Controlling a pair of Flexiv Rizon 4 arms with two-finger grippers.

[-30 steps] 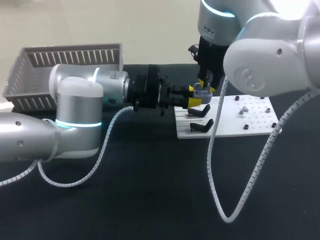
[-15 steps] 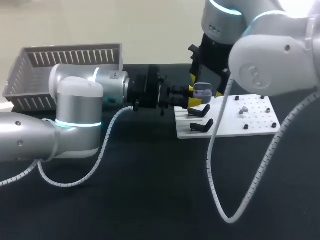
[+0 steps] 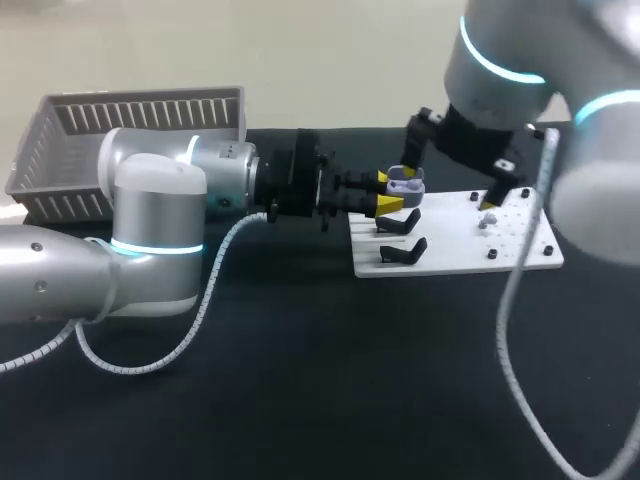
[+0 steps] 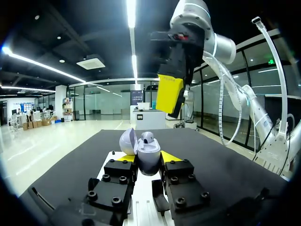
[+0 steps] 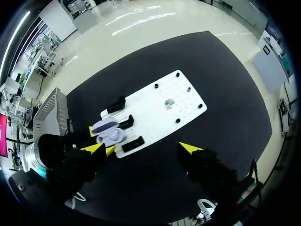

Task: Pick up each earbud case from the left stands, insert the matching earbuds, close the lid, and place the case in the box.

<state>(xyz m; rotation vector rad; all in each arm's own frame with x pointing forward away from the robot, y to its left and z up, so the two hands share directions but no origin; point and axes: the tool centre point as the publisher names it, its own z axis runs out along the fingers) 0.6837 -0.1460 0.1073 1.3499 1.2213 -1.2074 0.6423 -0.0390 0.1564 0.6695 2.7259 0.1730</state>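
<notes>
The pale earbud (image 3: 487, 220) stands in line with the small black pegs (image 3: 492, 253), so it should come off a hidden peg when I lift it.
My left gripper (image 3: 392, 196) reaches in from the left and is shut on a lavender earbud case (image 3: 401, 182), held just over the white board's far-left corner. In the left wrist view the case (image 4: 148, 158) sits upright between the yellow fingertips (image 4: 126, 158) with its lid (image 4: 128, 141) open and an earbud (image 4: 148, 138) seated inside. My right gripper (image 3: 447, 185) hangs open above the board, right of the case. Its wrist view looks down past the spread tips of this gripper (image 5: 143, 148) at the board, with the case (image 5: 109, 132) off to the left. A loose earbud (image 3: 487, 217) lies on the board.
The white board (image 3: 470, 255) carries black stands (image 3: 402, 250) along its left side and small black pegs. A grey slatted basket (image 3: 120, 130) stands at the table's back left. My right arm's cable (image 3: 515, 330) hangs over the black table in front of the board.
My right gripper has opened wide, lifted off the case and swung to the right over the board. My left arm and the case have not moved.
</notes>
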